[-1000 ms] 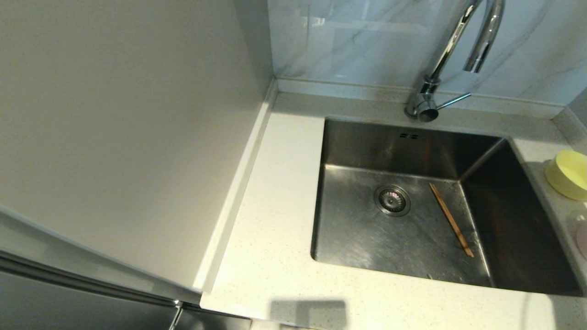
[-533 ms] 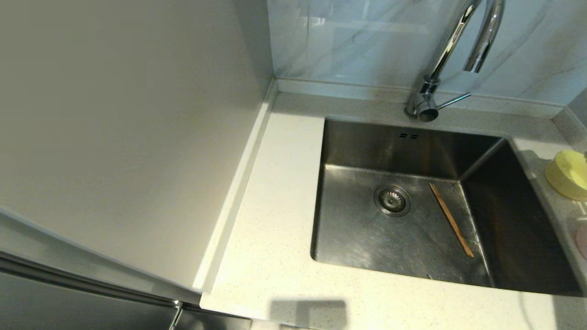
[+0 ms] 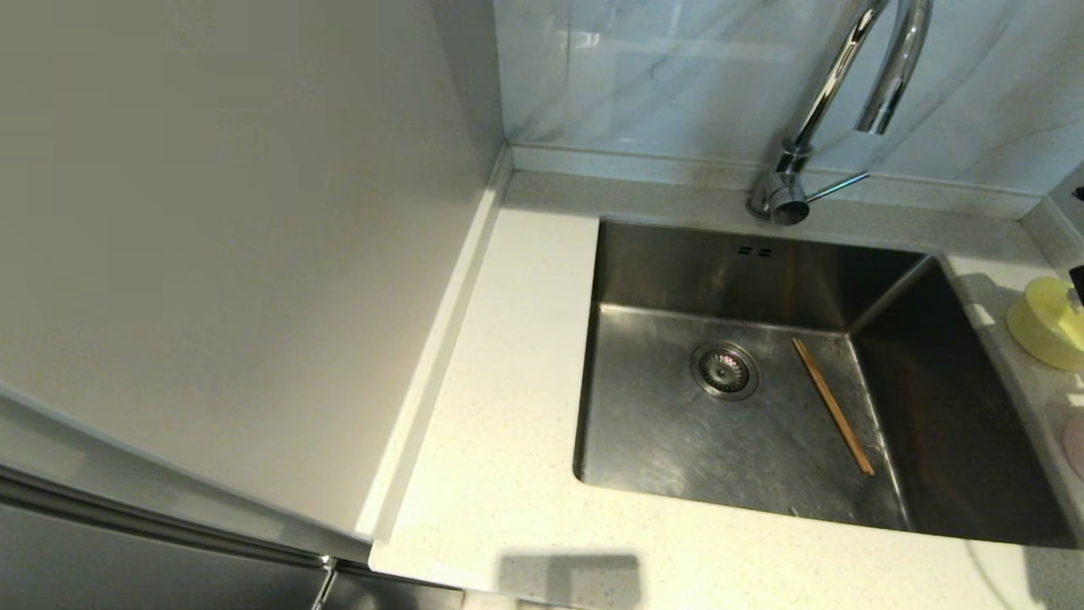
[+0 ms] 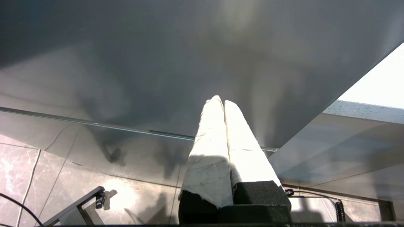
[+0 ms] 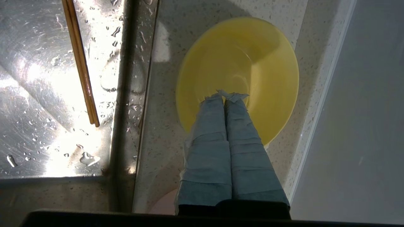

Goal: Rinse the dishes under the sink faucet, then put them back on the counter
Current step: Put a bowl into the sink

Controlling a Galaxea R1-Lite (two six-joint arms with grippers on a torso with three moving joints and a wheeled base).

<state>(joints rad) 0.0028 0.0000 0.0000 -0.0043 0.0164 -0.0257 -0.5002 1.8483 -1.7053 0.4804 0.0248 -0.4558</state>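
The robot's right gripper has both closed fingers above the yellow bowl's inside (image 5: 229,81), so it should open and straddle the bowl's rim on the sink side (image 5: 178,96) before it lifts the bowl.
A pale yellow bowl (image 3: 1043,326) stands on the counter (image 3: 508,381) right of the sink (image 3: 660,440). My right gripper (image 5: 225,94) is shut and empty, with its wrapped tips over the inside of the yellow bowl (image 5: 262,56). Only a dark sliver of the right arm (image 3: 1076,278) shows at the head view's edge. A pink bowl (image 3: 1075,445) sits nearer on the same strip of counter, its rim (image 5: 162,203) just behind my fingers. Brown chopsticks (image 3: 832,417) lie on the wet sink floor right of the drain. The chrome faucet (image 3: 834,93) rises behind the sink. My left gripper (image 4: 220,101) is parked shut in front of the grey panel, left of the counter.
A tall grey panel (image 3: 212,254) walls off the counter's left side. The faucet lever (image 3: 838,185) points right. A grey wall (image 5: 363,126) runs close beside the yellow bowl. The drain strainer (image 3: 724,370) sits mid-basin.
My right arm has come in from the right edge over the yellow bowl, now partly covering its far rim and shading it. Chopsticks and bowls have not moved.
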